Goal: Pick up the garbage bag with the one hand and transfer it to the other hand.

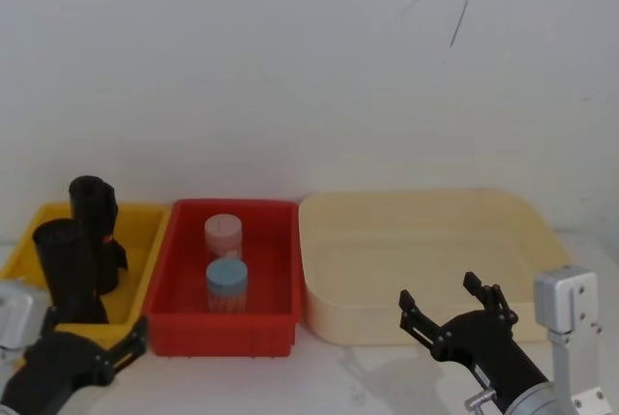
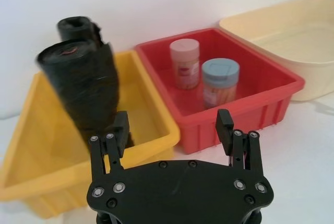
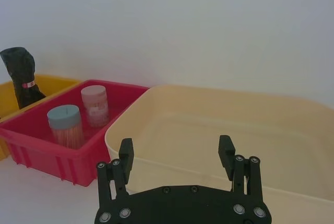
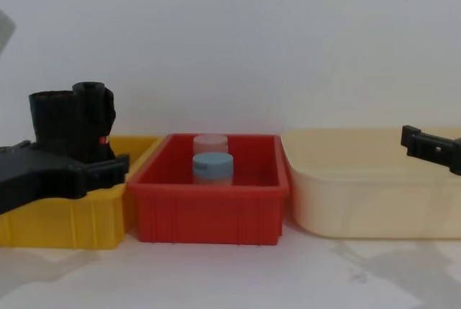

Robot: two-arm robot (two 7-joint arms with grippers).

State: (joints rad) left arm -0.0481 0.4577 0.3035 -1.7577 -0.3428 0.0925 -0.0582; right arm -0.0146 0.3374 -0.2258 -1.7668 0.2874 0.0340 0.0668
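My gripper will lift the garbage bag (image 4: 55, 123), and the bag should stay rolled up and straight then, because its wound top (image 2: 67, 51) stands upright above the yellow bin.
Two black rolls stand in the yellow bin (image 1: 147, 210) at the left. The garbage bag (image 1: 64, 262) is the nearer, straight roll (image 2: 83, 85), its top also visible in the chest view (image 4: 52, 118). Behind it leans a kinked roll (image 1: 94, 204) with a red spot (image 3: 21, 72). My left gripper (image 1: 124, 342) (image 2: 173, 119) is open, low in front of the bin's near wall and just short of the garbage bag (image 4: 115, 167). My right gripper (image 1: 438, 291) is open and holds nothing, hovering at the near rim of the cream tub (image 3: 176, 145) (image 4: 414, 140).
A red bin (image 1: 222, 333) between the yellow bin and the cream tub (image 1: 426, 204) holds a pink-lidded jar (image 1: 222, 231) and a blue-lidded jar (image 1: 226, 280). A white wall rises close behind the containers. Bare white table lies in front of them.
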